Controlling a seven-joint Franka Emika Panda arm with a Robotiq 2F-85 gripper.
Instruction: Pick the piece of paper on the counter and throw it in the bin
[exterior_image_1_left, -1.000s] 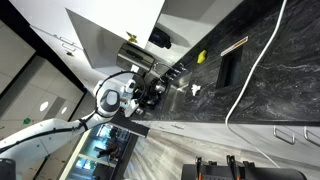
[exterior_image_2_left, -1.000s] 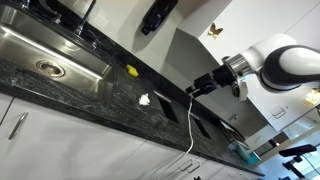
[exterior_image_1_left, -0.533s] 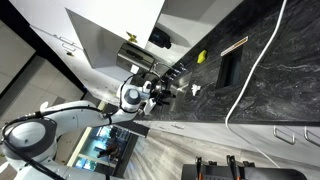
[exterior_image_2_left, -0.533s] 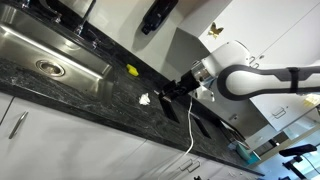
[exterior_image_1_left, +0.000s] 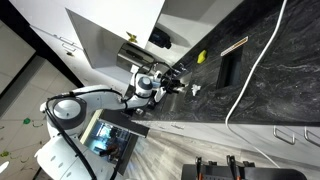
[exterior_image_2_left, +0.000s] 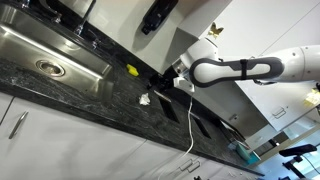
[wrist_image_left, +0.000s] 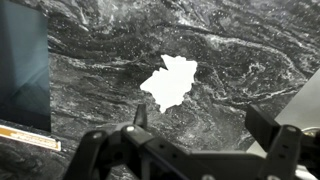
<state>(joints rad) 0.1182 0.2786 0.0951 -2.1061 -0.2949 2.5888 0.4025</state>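
Observation:
The piece of paper should come up in one clump and keep its shape when I lift it, because its jagged edges look crumpled and compact.
The piece of paper is a small crumpled white scrap lying on the black-grey veined counter. It also shows in both exterior views. My gripper is open and empty, hovering just above the counter with the scrap slightly ahead of and between its two fingers. In the exterior views the gripper sits right beside the scrap, not touching it. A built-in bin opening is visible in the counter.
A small yellow bit lies on the counter near the steel sink. A white cable runs across the counter close to the scrap. The dark bin opening lies beside the scrap in the wrist view.
The arm has reached along the counter toward the scrap; the gripper moved from well away to just above and beside it. The scrap has not moved.

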